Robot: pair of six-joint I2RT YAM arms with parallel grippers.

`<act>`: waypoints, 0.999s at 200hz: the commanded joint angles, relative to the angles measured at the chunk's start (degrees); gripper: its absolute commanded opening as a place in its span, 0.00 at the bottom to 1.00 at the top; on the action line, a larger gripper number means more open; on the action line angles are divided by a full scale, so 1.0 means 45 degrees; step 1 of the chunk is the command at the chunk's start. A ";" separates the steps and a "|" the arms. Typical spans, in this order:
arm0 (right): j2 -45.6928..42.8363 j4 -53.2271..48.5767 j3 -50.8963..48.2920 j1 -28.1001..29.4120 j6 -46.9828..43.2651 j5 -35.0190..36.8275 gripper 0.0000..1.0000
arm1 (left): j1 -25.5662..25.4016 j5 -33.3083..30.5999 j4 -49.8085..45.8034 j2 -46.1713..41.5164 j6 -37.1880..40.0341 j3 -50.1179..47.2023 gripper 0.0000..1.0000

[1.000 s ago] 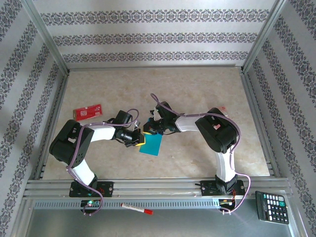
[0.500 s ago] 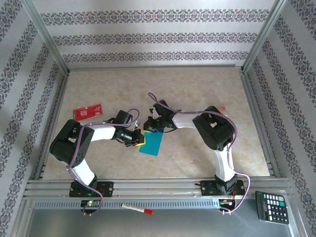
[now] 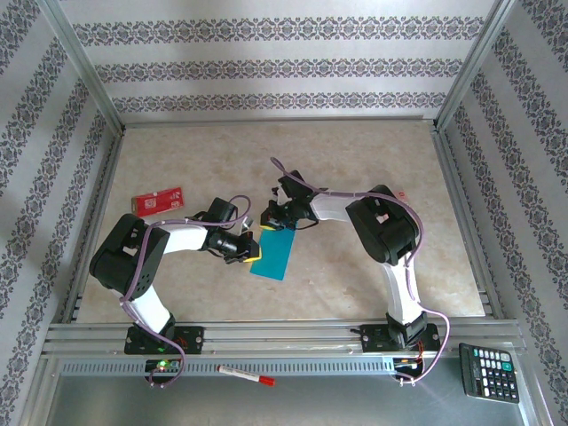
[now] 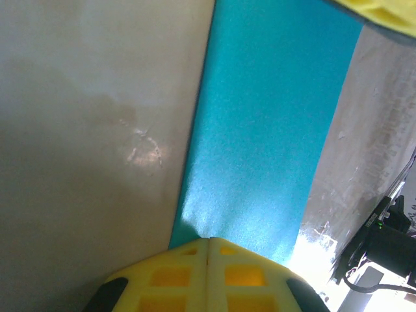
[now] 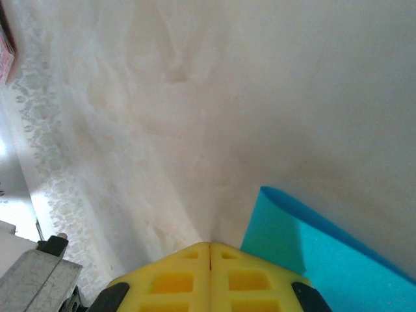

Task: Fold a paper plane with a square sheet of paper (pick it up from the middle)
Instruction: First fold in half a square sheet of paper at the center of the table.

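The fold bulges at the paper's far corner (image 5: 275, 199), so next my right gripper pins that corner while my left gripper runs along the paper's folded edge (image 4: 200, 110) to crease it.
The square sheet of paper (image 3: 272, 255) lies on the table as a folded teal rectangle between the two arms. In the left wrist view it is a long teal strip (image 4: 266, 130). My left gripper (image 3: 252, 250) is shut, its yellow fingertips (image 4: 195, 250) closed together with the tip resting on the paper's left edge. My right gripper (image 3: 274, 227) is also shut, with its tip (image 5: 210, 246) on the bare table just beside the paper's far corner (image 5: 305, 250), where the folded edge bulges slightly. Neither gripper has paper between its jaws.
A red-and-white card (image 3: 158, 201) lies at the left of the table. A red marker (image 3: 246, 375) and a calculator (image 3: 487, 373) sit on the front ledge beyond the rail. Metal frame rails (image 3: 457, 209) border the table's sides.
My right arm has swung a little left and its gripper has slid toward the paper's far edge. The left arm and the paper have stayed put.
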 commanded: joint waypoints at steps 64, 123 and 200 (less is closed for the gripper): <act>0.1062 -0.1150 0.0948 -0.1285 0.0345 0.2248 0.00 | -0.0182 -0.2241 -0.3015 0.0933 0.0361 -0.1030 0.00; 0.1476 -0.1945 0.1848 -0.1903 0.0349 0.2296 0.00 | -0.0231 -0.2225 -0.2949 0.0928 0.0362 -0.1078 0.00; -0.0338 -0.1203 0.1346 -0.2340 -0.0589 0.0637 0.00 | -0.0248 -0.2191 -0.2909 0.0845 0.0272 -0.0892 0.00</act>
